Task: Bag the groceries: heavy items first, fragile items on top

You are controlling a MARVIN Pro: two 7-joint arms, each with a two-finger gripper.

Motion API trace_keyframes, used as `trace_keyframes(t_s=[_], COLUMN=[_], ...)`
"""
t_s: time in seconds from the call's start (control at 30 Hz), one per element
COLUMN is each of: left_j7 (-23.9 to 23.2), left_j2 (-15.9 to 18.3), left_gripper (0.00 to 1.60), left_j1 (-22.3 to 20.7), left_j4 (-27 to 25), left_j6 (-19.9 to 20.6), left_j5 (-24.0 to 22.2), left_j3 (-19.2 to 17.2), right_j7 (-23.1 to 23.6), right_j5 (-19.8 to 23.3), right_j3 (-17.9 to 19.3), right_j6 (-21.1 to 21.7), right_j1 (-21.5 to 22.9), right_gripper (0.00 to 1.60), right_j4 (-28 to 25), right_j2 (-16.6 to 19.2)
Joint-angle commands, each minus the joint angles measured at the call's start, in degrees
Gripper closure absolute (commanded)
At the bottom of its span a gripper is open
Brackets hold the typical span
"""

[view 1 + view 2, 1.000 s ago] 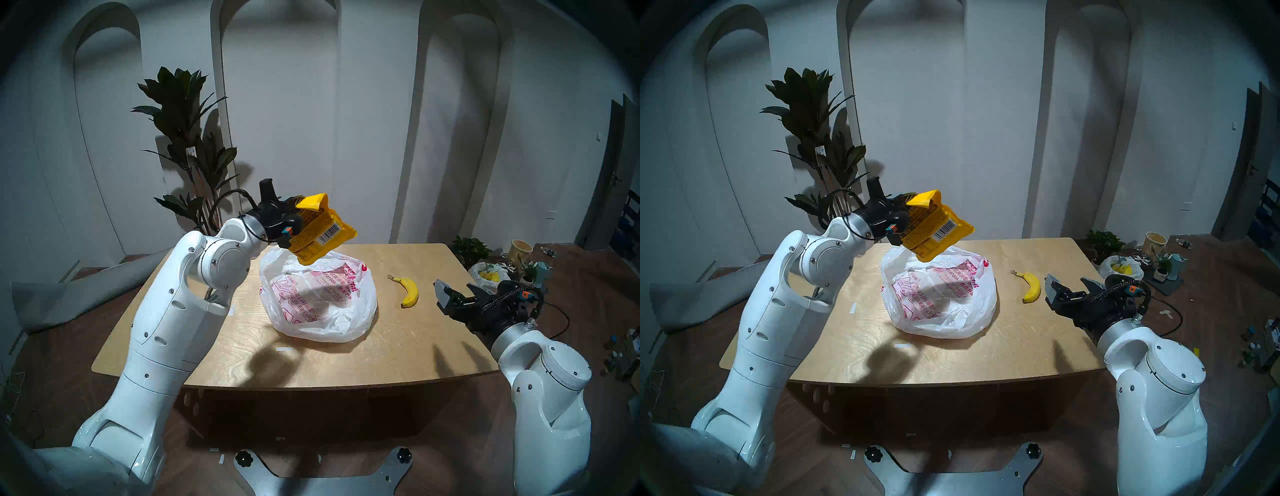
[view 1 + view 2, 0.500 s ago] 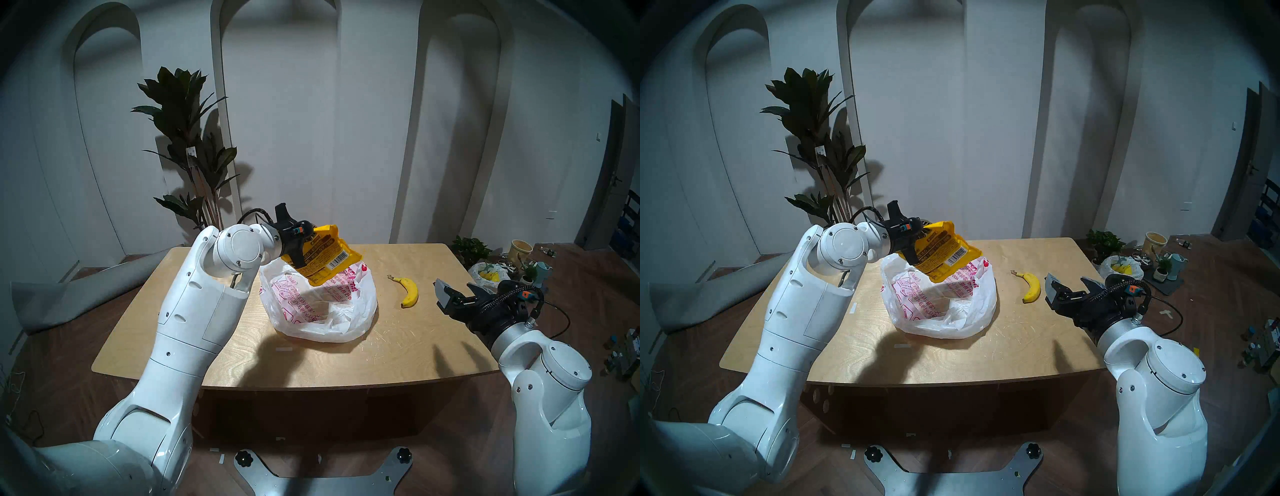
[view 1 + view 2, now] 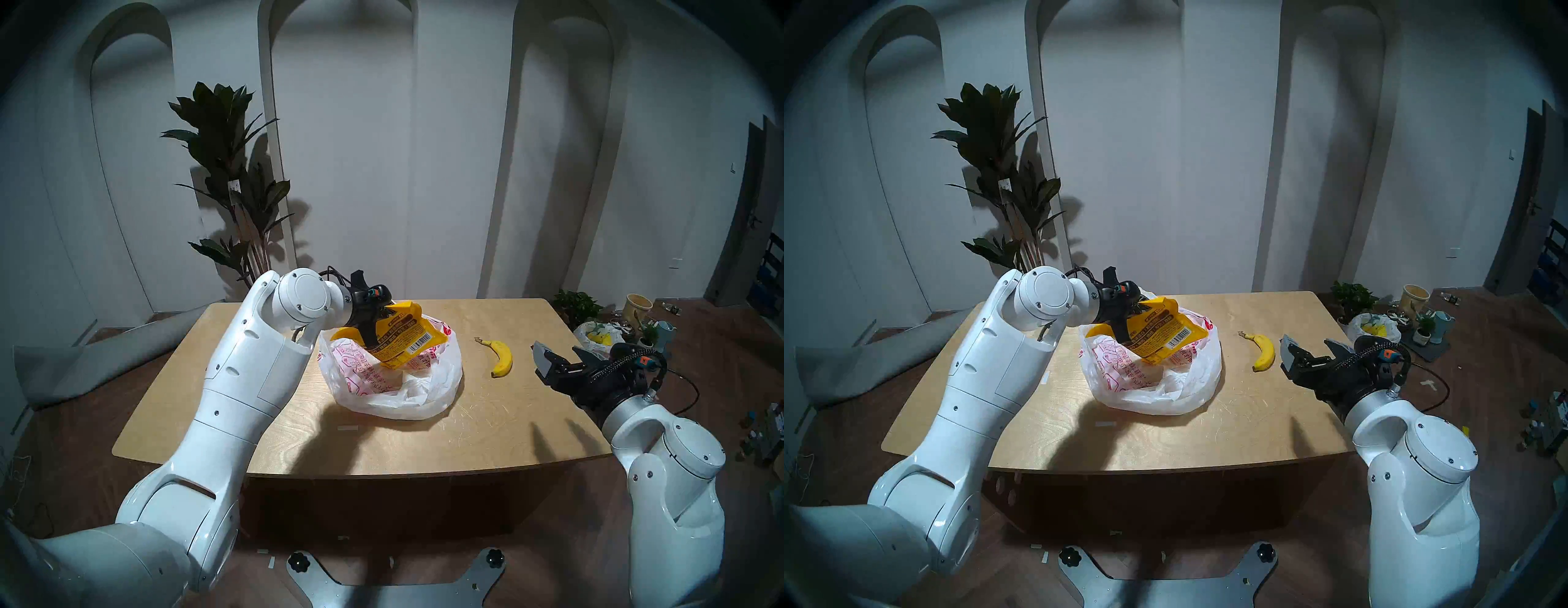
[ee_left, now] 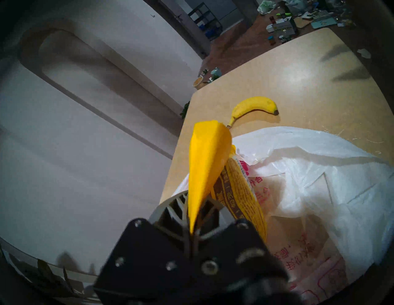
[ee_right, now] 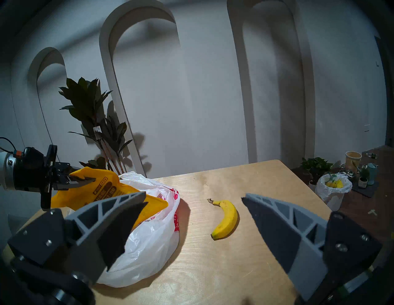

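The banana (image 3: 497, 358) will sit high on the yellow pouch (image 3: 407, 335) when the robot lowers it there, since the pouch covers much of the white bag's opening.
My left gripper (image 3: 372, 337) is shut on the top edge of the yellow pouch (image 3: 407, 339), which hangs tilted with its lower part inside the open mouth of the white bag (image 3: 424, 395) with red print. The left wrist view shows the pouch (image 4: 204, 161) pinched between the fingers above the bag (image 4: 319, 181). The banana (image 3: 502, 358) lies on the wooden table (image 3: 424, 446), right of the bag. My right gripper (image 3: 560, 354) hovers open and empty just right of the banana (image 5: 227, 219), pointing toward it.
A tall leafy plant (image 3: 229, 170) stands behind the table's far left corner. On the floor to the right are a small white bag showing yellow (image 3: 598, 335), small pots and a cup (image 3: 638, 308). A grey rolled mat (image 3: 85, 361) lies on the floor at left.
My left arm has lowered the pouch from above the bag down into its mouth. The right arm and the banana have not moved.
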Motion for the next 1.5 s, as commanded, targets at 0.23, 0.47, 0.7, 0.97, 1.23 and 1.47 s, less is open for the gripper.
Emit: trace_keyframes(t_s=[0.23, 0.47, 0.7, 0.97, 1.23, 1.47], left_j7=[5.07, 8.06, 8.45, 7.62, 6.12, 4.10], left_j2=[-1.49, -4.04, -5.46, -6.82, -5.40, -4.10], left_gripper=[1.60, 1.60, 1.60, 0.93, 0.00, 0.00], left_j1=[-10.24, -13.30, -15.95, -18.92, -18.81, -20.08], left_j4=[13.94, 21.80, 28.22, 35.57, 34.09, 30.70], left_j6=[-4.90, -6.15, -7.62, -7.25, -6.60, -5.66], left_j5=[4.67, 5.31, 5.17, 5.02, 4.13, 3.28], left_j3=[2.03, 1.80, 2.09, 1.94, 0.71, -1.09], right_j7=[-0.07, -0.08, -0.10, -0.13, -0.11, -0.05], right_j5=[-0.06, -0.06, -0.07, -0.08, -0.07, -0.03], right_j3=[-0.04, -0.04, -0.04, -0.05, -0.05, -0.04], right_j6=[-0.09, -0.09, -0.07, -0.06, -0.07, -0.11], right_j1=[-0.02, -0.02, -0.04, -0.06, -0.04, 0.03], right_gripper=[0.00, 0.00, 0.00, 0.00, 0.00, 0.00], right_j4=[-1.32, -1.33, -1.36, -1.39, -1.36, -1.24], right_j2=[-0.06, -0.06, -0.07, -0.08, -0.07, -0.03])
